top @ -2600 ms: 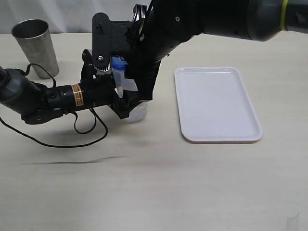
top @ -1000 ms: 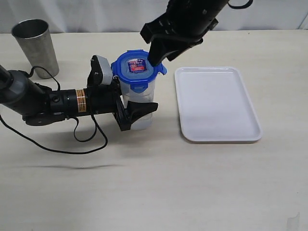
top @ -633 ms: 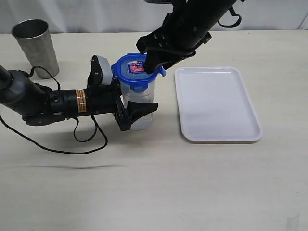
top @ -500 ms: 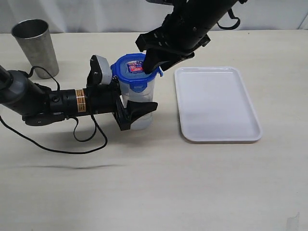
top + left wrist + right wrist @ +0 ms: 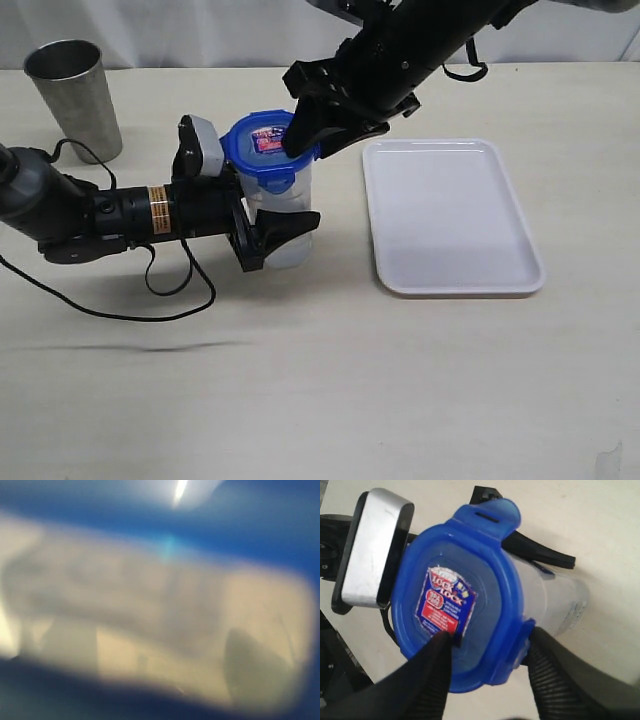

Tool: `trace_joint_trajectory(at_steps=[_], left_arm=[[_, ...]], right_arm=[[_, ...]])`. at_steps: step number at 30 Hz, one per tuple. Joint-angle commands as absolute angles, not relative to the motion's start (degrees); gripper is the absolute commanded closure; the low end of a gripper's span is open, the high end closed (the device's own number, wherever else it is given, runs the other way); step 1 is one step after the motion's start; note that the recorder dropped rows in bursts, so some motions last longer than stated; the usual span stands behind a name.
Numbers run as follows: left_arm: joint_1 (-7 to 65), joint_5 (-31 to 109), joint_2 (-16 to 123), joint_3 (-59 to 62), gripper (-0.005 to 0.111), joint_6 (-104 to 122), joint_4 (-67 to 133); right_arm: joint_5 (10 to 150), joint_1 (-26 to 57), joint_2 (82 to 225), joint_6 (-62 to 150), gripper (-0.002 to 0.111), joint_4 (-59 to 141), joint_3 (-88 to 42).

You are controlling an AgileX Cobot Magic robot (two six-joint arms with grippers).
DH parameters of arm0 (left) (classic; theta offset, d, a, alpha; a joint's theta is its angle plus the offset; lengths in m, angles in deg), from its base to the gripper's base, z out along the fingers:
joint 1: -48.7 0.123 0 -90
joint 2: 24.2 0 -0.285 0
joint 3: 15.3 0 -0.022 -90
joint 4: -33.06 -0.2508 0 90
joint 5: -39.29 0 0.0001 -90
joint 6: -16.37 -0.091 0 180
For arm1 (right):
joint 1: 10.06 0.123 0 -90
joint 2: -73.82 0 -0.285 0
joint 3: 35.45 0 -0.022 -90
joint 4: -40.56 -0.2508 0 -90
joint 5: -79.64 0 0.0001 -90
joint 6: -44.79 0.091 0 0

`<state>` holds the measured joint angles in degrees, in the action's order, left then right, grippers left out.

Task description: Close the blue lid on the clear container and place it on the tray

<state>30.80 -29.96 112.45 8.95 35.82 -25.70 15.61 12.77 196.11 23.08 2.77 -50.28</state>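
Observation:
I should tilt the container [image 5: 563, 601] with my left gripper before my right gripper folds down the blue lid's far tab [image 5: 493, 521], because that tab sticks out past my right gripper's fingers.
The clear container [image 5: 275, 198] is held upright above the table with my left gripper [image 5: 283, 222] shut on its body from the left. On its mouth sits the blue lid [image 5: 262, 145], its red-and-white label facing up. My right gripper [image 5: 300, 135] comes down from above, open. In the right wrist view one finger [image 5: 432, 675] rests on the blue lid [image 5: 455, 595] beside the label. The other finger [image 5: 555, 665] is outside a side tab. Another tab [image 5: 495, 512] sticks outward. The left wrist view is only a blue and beige blur. The white tray [image 5: 450, 215] lies to the container's right.
A shiny steel cup [image 5: 72, 95] stands at the back left. The left arm's black cable [image 5: 150, 290] loops over the table in front of that arm. The right arm reaches in from the upper right, above the tray's far corner.
My right gripper has come down onto the lid's right side. The left gripper and the container have shifted slightly to the left.

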Motion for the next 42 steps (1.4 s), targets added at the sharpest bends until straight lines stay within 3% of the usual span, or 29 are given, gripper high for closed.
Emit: trace_joint_trajectory(at_steps=[1,8,18,24,33,42], left_arm=[[29.4,-30.0,112.2,8.5,0.107,29.7,-26.5],[29.4,-29.8,112.2,8.5,0.107,20.5,-26.3],[29.4,-29.8,112.2,8.5,0.107,19.2,-26.3],[29.4,-29.7,112.2,8.5,0.107,13.1,-28.2],[29.4,-29.9,112.2,8.5,0.107,2.5,-29.4],[29.4,-29.9,112.2,8.5,0.107,2.7,-29.3]], right_arm=[[13.2,13.8,199.0,18.6,0.065,5.3,-48.1],[12.0,12.8,193.6,12.7,0.051,6.9,-48.1],[21.7,12.8,182.8,4.0,0.051,18.0,-48.1],[21.1,15.8,181.1,-13.9,0.051,14.6,-48.1],[21.2,25.3,185.5,-11.3,0.052,29.3,-48.1],[19.1,26.1,188.8,-9.1,0.061,31.0,-48.1]])
